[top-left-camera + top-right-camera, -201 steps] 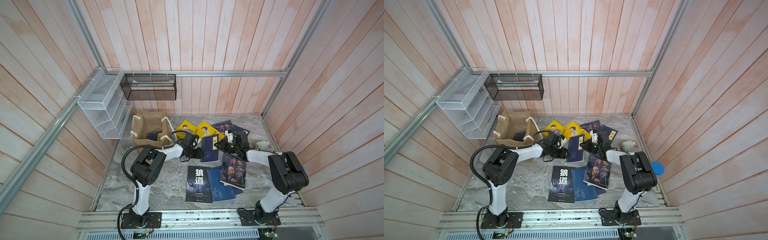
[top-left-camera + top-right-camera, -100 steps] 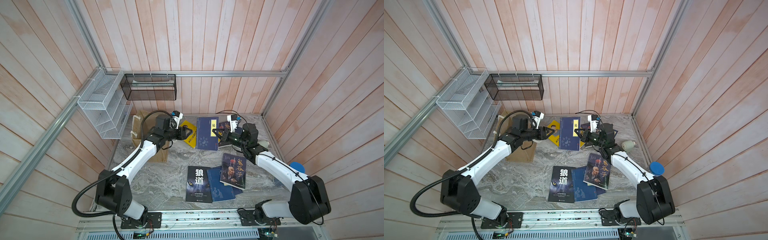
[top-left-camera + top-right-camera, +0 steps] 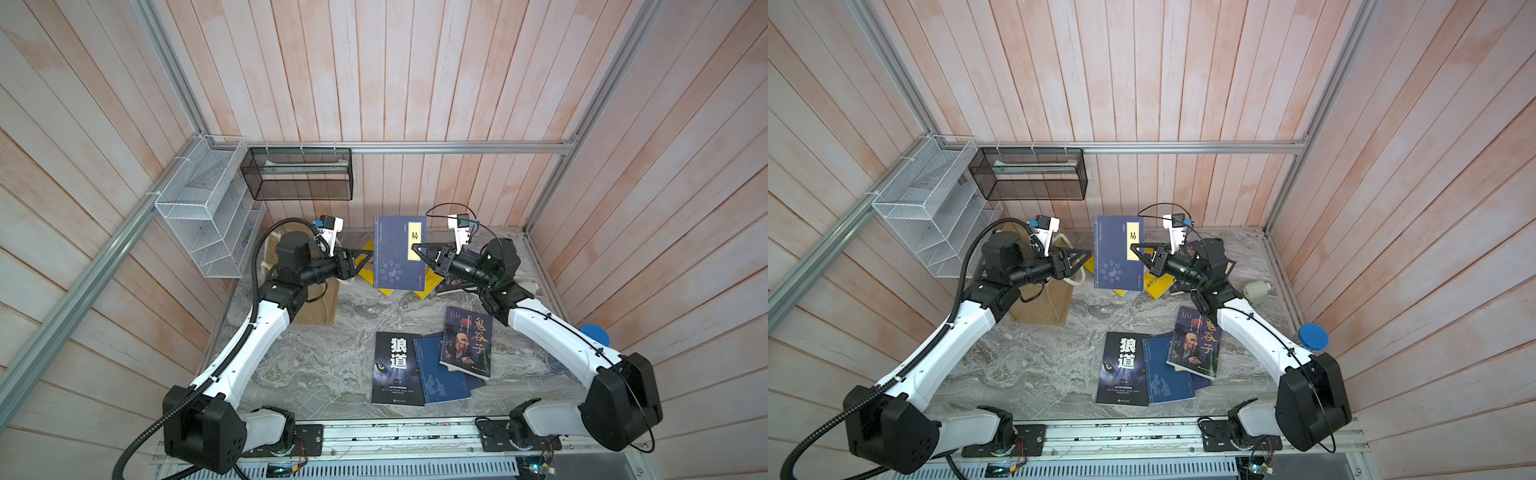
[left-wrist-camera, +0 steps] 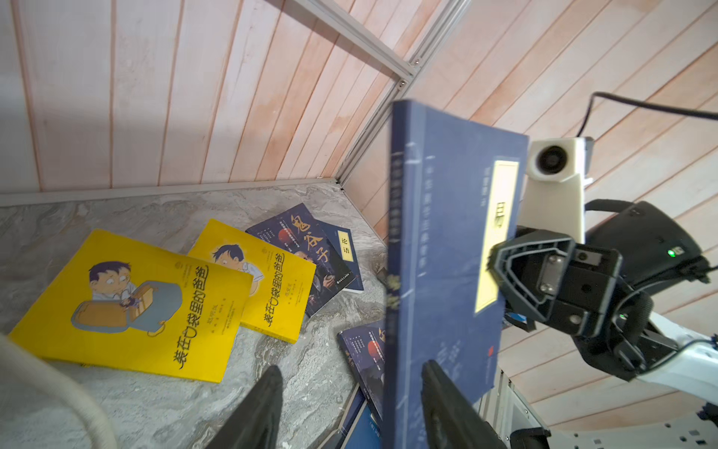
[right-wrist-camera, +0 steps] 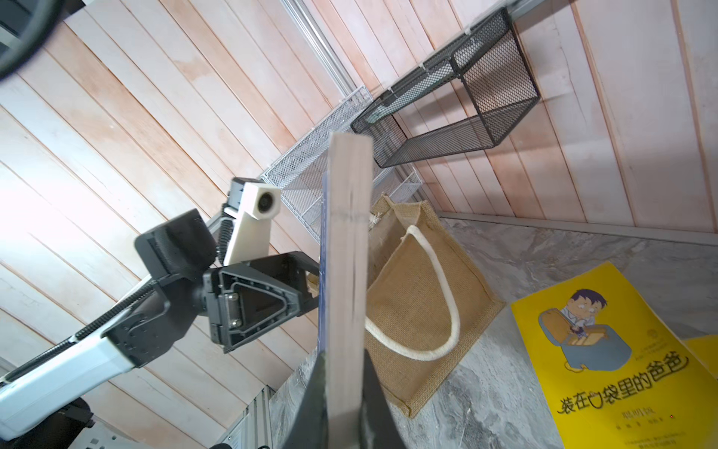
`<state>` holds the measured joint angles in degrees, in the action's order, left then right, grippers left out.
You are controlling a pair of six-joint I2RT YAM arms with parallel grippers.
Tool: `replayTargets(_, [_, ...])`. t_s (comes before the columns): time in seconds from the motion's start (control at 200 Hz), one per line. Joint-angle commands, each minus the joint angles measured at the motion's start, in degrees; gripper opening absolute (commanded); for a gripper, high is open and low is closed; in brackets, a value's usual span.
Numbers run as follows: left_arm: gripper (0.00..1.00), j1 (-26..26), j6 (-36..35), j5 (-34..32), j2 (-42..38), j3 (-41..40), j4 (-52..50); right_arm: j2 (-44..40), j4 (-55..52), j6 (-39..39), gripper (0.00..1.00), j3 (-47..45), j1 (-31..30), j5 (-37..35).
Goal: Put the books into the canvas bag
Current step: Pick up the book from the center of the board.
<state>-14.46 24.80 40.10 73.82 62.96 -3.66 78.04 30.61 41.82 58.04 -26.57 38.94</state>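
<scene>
I should take the navy book by its spine [image 3: 377, 252] with my left gripper, because the canvas bag [image 3: 322, 309] stands behind my left gripper and my right gripper is holding the book.
A navy book [image 3: 397, 253] [image 3: 1116, 255] with a yellow title label stands upright in the air. My right gripper [image 3: 414, 248] [image 5: 344, 375] is shut on its page edge [image 5: 347, 252]. My left gripper [image 3: 371, 258] [image 4: 351, 367] is open, its fingers on either side of the book's spine [image 4: 396, 272]. The canvas bag [image 3: 316, 309] [image 5: 419, 303] stands upright behind the left arm, a white rope handle hanging down its side. On the table lie two yellow cartoon books [image 4: 136, 303] [image 4: 268, 280], a black wolf-eye book [image 3: 395, 370], a navy one [image 3: 442, 380] and dark portrait books [image 3: 467, 340] [image 4: 307, 248].
A white wire basket [image 3: 203, 216] and a black mesh basket [image 3: 299, 174] hang on the back left walls. A white roll [image 3: 1258, 291] and a blue-lidded thing [image 3: 1313, 336] sit by the right wall. Aluminium rails edge the marble table.
Both arms have risen from the table, and the navy book came up upright in the right gripper. The left gripper has closed in on the spine and its jaws have spread wider.
</scene>
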Motion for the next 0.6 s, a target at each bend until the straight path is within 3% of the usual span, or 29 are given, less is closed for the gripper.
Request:
replayTargets(0.0, [0.59, 0.7, 4.5, 7.0, -2.2, -3.0, 6.9, -0.2, 4.8, 1.3, 0.00, 2.1, -0.8, 1.5])
replayTargets(0.145, [0.59, 0.7, 10.1, 14.3, -3.4, -6.7, 18.7, 0.0, 5.1, 1.7, 0.00, 2.3, -1.4, 1.5])
replayTargets(0.315, [0.56, 0.7, 14.9, 17.2, -3.3, -8.0, 26.4, 0.7, 5.8, 2.4, 0.00, 2.7, -1.9, 2.0])
replayTargets(0.495, [0.50, 0.8, 15.8, 16.9, -3.3, -7.4, 27.2, 1.8, 7.2, 3.4, 0.00, 3.4, -2.5, 2.5])
replayTargets(0.595, [0.50, 0.9, 12.3, 14.6, -4.0, -5.9, 21.0, 2.8, 9.0, 4.9, 0.00, 4.3, -2.9, 3.6])
